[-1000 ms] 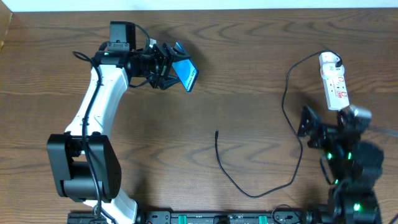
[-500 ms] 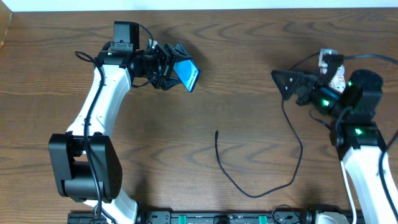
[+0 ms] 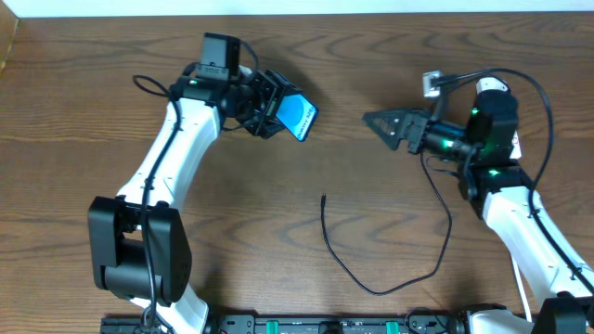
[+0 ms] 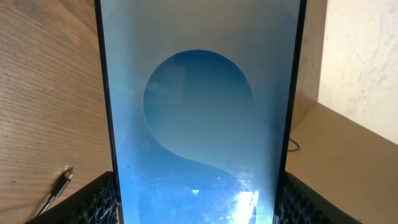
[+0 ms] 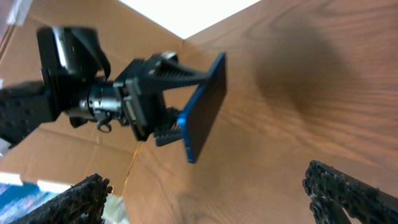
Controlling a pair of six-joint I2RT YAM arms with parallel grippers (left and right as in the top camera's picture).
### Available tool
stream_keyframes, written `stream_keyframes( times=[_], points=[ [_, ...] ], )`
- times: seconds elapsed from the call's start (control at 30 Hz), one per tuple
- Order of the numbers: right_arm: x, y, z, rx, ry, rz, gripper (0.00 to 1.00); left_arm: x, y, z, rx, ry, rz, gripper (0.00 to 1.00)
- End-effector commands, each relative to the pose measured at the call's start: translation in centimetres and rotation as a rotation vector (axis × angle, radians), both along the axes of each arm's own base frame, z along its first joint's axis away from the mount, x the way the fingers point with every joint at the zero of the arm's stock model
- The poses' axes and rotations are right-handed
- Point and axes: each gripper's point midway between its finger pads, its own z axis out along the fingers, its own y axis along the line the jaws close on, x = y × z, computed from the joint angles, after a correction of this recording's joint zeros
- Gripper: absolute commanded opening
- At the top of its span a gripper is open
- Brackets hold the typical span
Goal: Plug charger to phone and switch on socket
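I go on moving my right gripper's open fingers toward the phone's loose end [image 3: 304, 123], which sticks out edge-on toward them, until they are on either side of its faces [image 5: 207, 111], and then close them.
My left gripper [image 3: 281, 109] is shut on the phone [image 3: 300, 117] and holds it tilted above the table at the back centre. In the left wrist view the phone's cyan-blue screen [image 4: 199, 118] fills the frame between the fingers [image 4: 102, 200]. The charger's black cable [image 3: 371, 290] lies in a loop on the table, its plug tip [image 3: 323, 198] free near the middle. My right gripper [image 3: 379, 122] hangs open and empty, pointing left at the phone [image 5: 202, 115]. The socket [image 3: 490, 87] is mostly hidden behind the right arm.
The wooden table [image 3: 232, 223] reaches to a pale wall at the back. The charger's cable runs under the right arm [image 3: 520, 223]. Cardboard shows beyond the table's left edge [image 5: 56, 162] in the right wrist view.
The right arm has swung up from the front right and now reaches left towards the phone. The left arm has carried the phone a little to the right.
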Motion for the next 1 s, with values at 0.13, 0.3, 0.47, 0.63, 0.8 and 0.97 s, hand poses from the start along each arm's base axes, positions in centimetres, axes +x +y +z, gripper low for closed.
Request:
stream_keyframes(
  times=[0.13,0.3,0.47,0.63,0.8,0.97],
  points=[
    [-0.6,2.6,-1.0,-0.074,-0.015,0.016,0.99,0.3,-2.7,1.6,0.023,-0.054,0.024,0.08],
    [-0.6,2.7,-3.2,-0.168,0.029,-0.036,0.99,-0.3,-4.5,1.9,0.012,-0.063,-0.007,0.07],
    [-0.9,3.3,-3.4,-0.186,0.020,-0.029,0.99,-1.0,-5.9,1.9,0.003,-0.052,-0.024,0.08],
    [-0.9,3.6,-3.7,-0.209,0.019,-0.044,0.99,-1.6,-7.0,2.0,-0.010,-0.040,-0.031,0.07],
    [-0.9,3.9,-4.1,-0.232,0.021,-0.060,0.98,-2.2,-8.1,2.0,-0.007,-0.046,-0.055,0.08],
    [-0.9,3.8,-5.3,-0.290,0.048,-0.109,0.93,-2.7,-9.1,1.7,0.027,-0.055,-0.052,0.07]
  ],
)
